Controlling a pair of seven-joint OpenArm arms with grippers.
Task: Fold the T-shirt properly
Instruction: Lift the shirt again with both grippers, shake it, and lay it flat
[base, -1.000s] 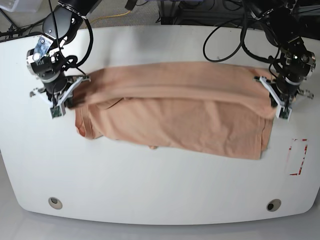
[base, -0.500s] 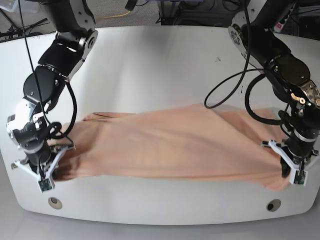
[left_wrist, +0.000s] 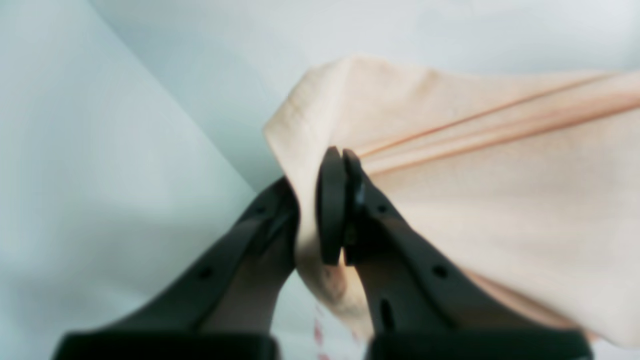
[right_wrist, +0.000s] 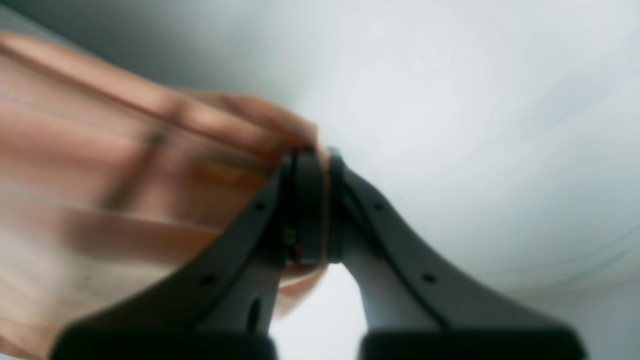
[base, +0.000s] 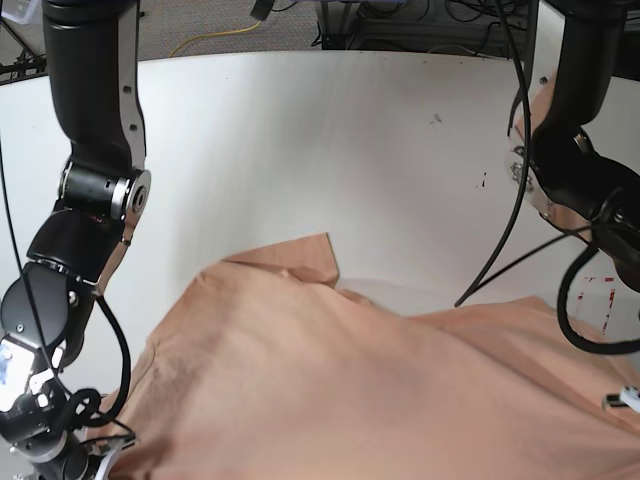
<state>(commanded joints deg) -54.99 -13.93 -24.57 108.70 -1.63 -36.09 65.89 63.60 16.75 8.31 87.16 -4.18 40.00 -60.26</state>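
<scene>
The T-shirt is hanging far out from my base with a corner (base: 300, 257) trailing behind. Next, my right gripper should swing back together with my left gripper toward my base (base: 400, 75) to spread it out.
The peach-pink T-shirt (base: 370, 390) hangs stretched across the lower half of the base view, raised toward the camera, with one corner (base: 318, 250) still trailing on the table. In the left wrist view my left gripper (left_wrist: 340, 161) is shut on a hemmed corner of the T-shirt (left_wrist: 500, 200). In the right wrist view, which is blurred, my right gripper (right_wrist: 311, 159) is shut on a bunched edge of the T-shirt (right_wrist: 100, 175). The picture's edges cut off both grippers in the base view; only parts of them show, at bottom left (base: 60, 300) and right (base: 575, 180).
The white table (base: 300, 150) stretches behind the shirt. A red dashed marking (base: 600, 290) lies on it at the right. Cables and equipment (base: 400, 20) sit beyond the table edge nearest my base.
Both arms have carried the shirt from the table's middle outward, away from my base, and lifted it. It now hangs spread between the grippers close to the camera.
</scene>
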